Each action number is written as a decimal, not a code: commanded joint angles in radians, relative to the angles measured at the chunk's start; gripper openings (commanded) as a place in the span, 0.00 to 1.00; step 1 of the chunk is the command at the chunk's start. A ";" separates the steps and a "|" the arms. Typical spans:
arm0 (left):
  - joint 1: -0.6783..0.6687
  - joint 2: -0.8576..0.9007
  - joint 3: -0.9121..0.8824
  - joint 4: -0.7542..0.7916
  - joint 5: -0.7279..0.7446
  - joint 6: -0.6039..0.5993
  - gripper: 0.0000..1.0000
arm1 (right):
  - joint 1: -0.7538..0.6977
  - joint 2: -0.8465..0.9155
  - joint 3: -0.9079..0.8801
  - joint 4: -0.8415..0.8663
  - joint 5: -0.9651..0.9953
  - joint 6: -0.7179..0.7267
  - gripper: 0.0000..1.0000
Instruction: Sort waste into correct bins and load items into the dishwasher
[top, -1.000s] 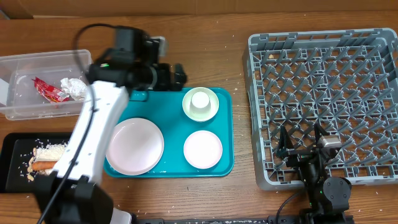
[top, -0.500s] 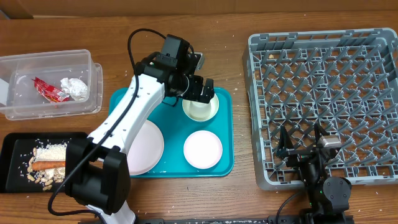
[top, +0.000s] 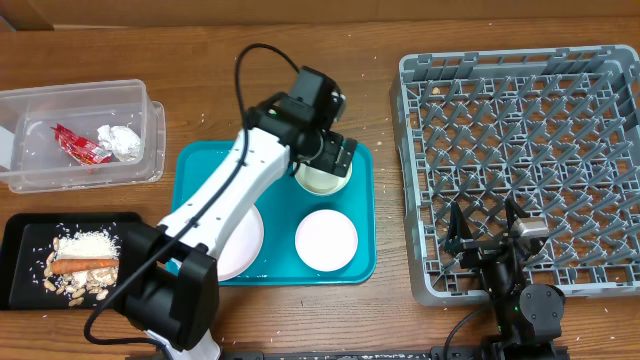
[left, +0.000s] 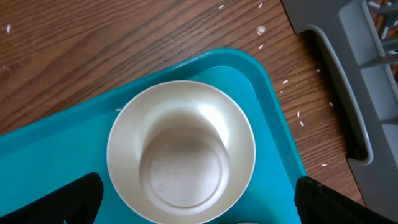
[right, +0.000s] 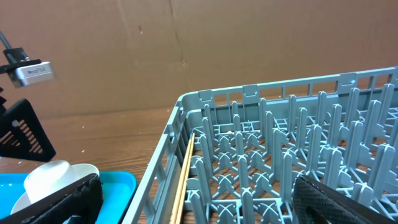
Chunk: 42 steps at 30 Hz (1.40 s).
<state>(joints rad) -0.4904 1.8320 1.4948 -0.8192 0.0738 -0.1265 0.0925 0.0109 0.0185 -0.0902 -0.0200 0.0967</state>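
Observation:
The robot's left gripper is in the way over the white cup (left: 185, 163) near the dish rack, so it should move left toward the clear bin before the right gripper reaches for the cup.
My left gripper (top: 327, 157) hangs open right over a white bowl (top: 322, 178) with a small white cup (left: 183, 171) standing in it, at the back right of the teal tray (top: 270, 165). In the left wrist view the bowl (left: 124, 146) lies between the two black fingers (left: 65, 202), which do not touch it. A second white bowl (top: 326, 240) and the pale plate (top: 240, 245), partly under the arm, lie nearer the front. The grey dish rack (top: 530, 150) stands at the right. My right gripper (top: 485, 235) rests open at its front left corner, empty.
The clear tub (top: 60, 170) at far left holds the red wrapper (top: 82, 145) and napkin ball (top: 122, 143). The black tray (top: 20, 245) holds rice (top: 88, 243), crumbs and the orange stick (top: 85, 265). Pale wooden sticks (right: 183, 174) lie along the rack's left wall (right: 168, 162).
The left arm has swung right from the tray's back left corner and now sits over the bowl with the cup. The right arm has not moved.

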 joint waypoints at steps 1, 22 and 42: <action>-0.034 0.006 0.007 0.019 -0.111 0.021 1.00 | 0.002 -0.008 -0.010 0.006 0.003 -0.003 1.00; 0.227 -0.056 0.318 -0.156 -0.183 -0.255 1.00 | 0.002 -0.008 -0.010 0.006 0.003 -0.003 1.00; 0.590 -0.050 0.321 -0.360 -0.243 -0.209 1.00 | 0.002 -0.008 -0.010 0.006 0.003 -0.003 1.00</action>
<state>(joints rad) 0.0895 1.7889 1.8069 -1.1763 -0.1207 -0.3626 0.0925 0.0109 0.0185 -0.0898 -0.0204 0.0967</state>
